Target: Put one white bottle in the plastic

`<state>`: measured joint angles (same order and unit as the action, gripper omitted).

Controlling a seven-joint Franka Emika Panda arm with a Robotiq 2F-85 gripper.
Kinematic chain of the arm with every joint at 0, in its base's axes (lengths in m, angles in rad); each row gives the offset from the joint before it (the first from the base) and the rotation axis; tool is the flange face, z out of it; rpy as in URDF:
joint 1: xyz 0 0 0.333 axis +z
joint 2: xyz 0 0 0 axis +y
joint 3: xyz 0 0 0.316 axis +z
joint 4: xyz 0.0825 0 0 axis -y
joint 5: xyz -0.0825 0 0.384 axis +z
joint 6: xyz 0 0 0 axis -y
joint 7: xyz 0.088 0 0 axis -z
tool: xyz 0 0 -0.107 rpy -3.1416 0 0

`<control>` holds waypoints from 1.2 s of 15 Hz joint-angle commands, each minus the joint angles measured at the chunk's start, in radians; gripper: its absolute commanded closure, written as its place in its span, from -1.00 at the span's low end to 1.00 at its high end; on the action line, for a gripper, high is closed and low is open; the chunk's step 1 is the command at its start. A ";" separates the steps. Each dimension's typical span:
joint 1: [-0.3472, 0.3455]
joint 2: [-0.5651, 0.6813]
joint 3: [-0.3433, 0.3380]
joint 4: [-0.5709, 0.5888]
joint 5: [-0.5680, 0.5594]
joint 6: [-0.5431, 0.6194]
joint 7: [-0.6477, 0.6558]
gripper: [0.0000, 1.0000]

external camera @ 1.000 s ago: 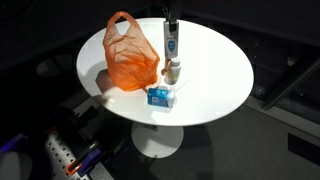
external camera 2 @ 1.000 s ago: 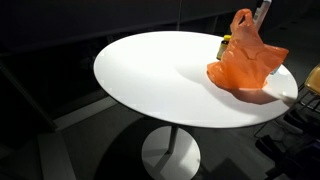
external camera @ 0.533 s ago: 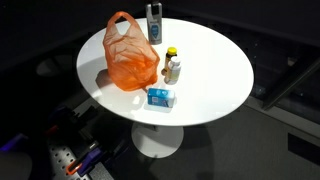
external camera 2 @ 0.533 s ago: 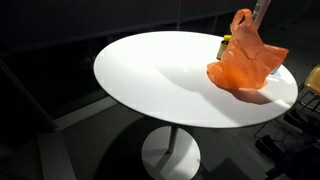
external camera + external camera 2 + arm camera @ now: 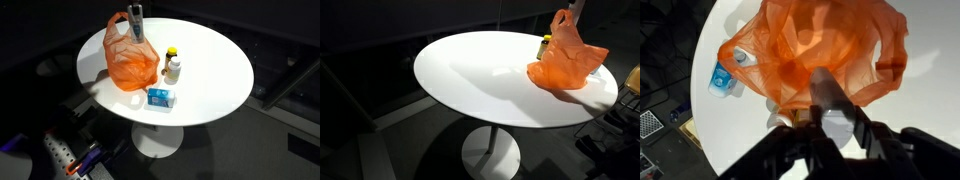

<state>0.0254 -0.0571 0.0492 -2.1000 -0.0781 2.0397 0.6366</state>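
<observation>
I should next lower the silver-grey bottle (image 5: 826, 88) until it hangs inside the bag, then let it go, as the orange bag's opening (image 5: 792, 70) stands wide open toward the bottle.
The orange plastic bag (image 5: 130, 62) stands crinkled on the round white table, its mouth open upward; it also shows in an exterior view (image 5: 565, 60) and fills the wrist view (image 5: 830, 45). My gripper (image 5: 136, 18) hangs directly above the bag's handles and is shut on the small silver-grey bottle (image 5: 838, 128), which sits between the jaws (image 5: 835, 105). In an exterior view the held bottle (image 5: 578, 5) shows at the top edge, above the bag.
A yellow-capped bottle (image 5: 173, 67) stands right of the bag, and a flat blue-and-white box (image 5: 160, 96) lies in front of it; the box also shows in the wrist view (image 5: 723, 78). The white table (image 5: 215, 60) has a dark floor around it.
My gripper has risen from beside the yellow-capped bottle with the silver-grey bottle in it and moved across to above the bag's mouth.
</observation>
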 commanded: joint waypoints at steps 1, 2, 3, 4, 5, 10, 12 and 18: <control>0.016 0.012 0.019 0.002 -0.002 -0.040 0.059 0.80; 0.020 0.020 0.021 -0.001 -0.001 -0.038 0.068 0.80; 0.023 0.031 0.023 -0.006 0.003 -0.028 0.072 0.80; 0.026 0.043 0.025 -0.009 0.003 -0.024 0.082 0.80; 0.029 0.055 0.026 -0.010 0.002 -0.022 0.088 0.80; 0.045 0.128 0.021 -0.022 -0.001 0.024 0.160 0.80; 0.051 0.160 0.019 -0.025 0.008 0.072 0.180 0.80; 0.072 0.246 0.010 -0.017 0.019 0.202 0.227 0.80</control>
<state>0.0796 0.1680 0.0726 -2.1254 -0.0775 2.1943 0.8346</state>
